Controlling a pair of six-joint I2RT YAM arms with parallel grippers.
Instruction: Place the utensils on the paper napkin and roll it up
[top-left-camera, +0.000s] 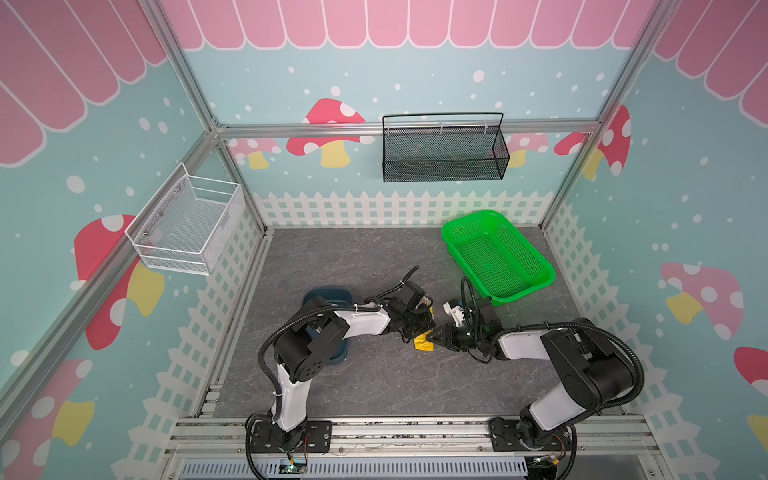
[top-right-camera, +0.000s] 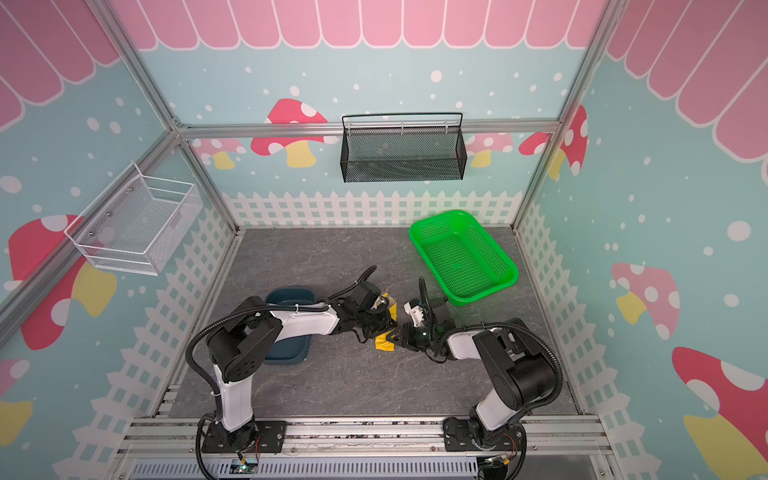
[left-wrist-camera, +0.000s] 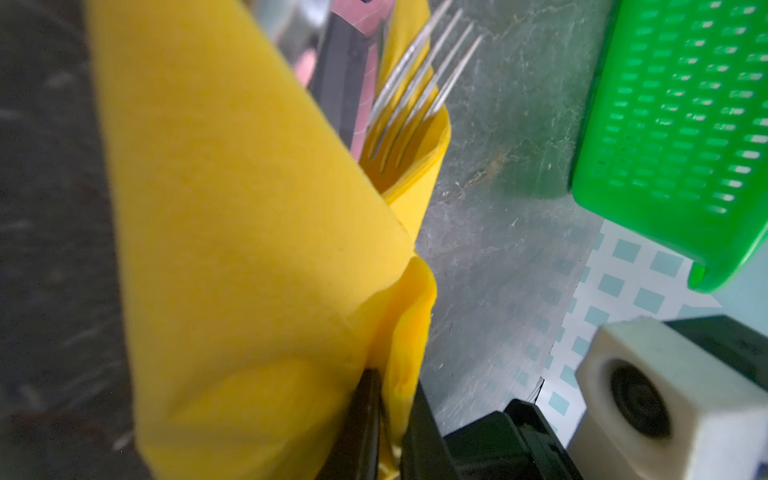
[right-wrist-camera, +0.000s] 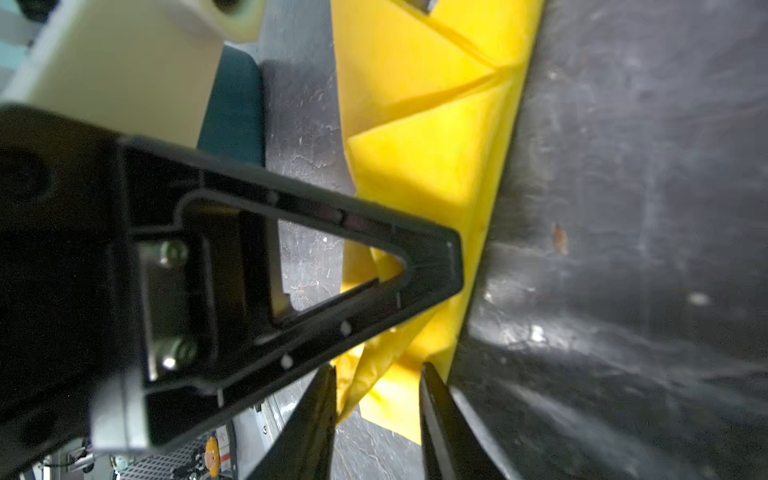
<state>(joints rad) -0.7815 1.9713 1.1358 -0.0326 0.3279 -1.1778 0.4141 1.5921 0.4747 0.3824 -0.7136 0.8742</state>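
The robot's left gripper is bunching up the napkin's loose edge halfway along the napkin roll, so the right gripper should hold that edge while the left gripper takes the roll's near end.
The yellow paper napkin lies rolled round the utensils at mid-table, between both grippers. In the left wrist view the roll fills the frame; fork tines and a shiny reflecting piece stick out of its far end. My left gripper is shut on a fold of the napkin's edge. My right gripper stands open, its jaws either side of the roll's near end. A left finger lies across the roll. Most of the utensils are hidden inside.
A green perforated basket stands at the back right, close to the right wrist. The dark blue tray sits under the left arm. A black mesh basket and a white wire basket hang on the walls.
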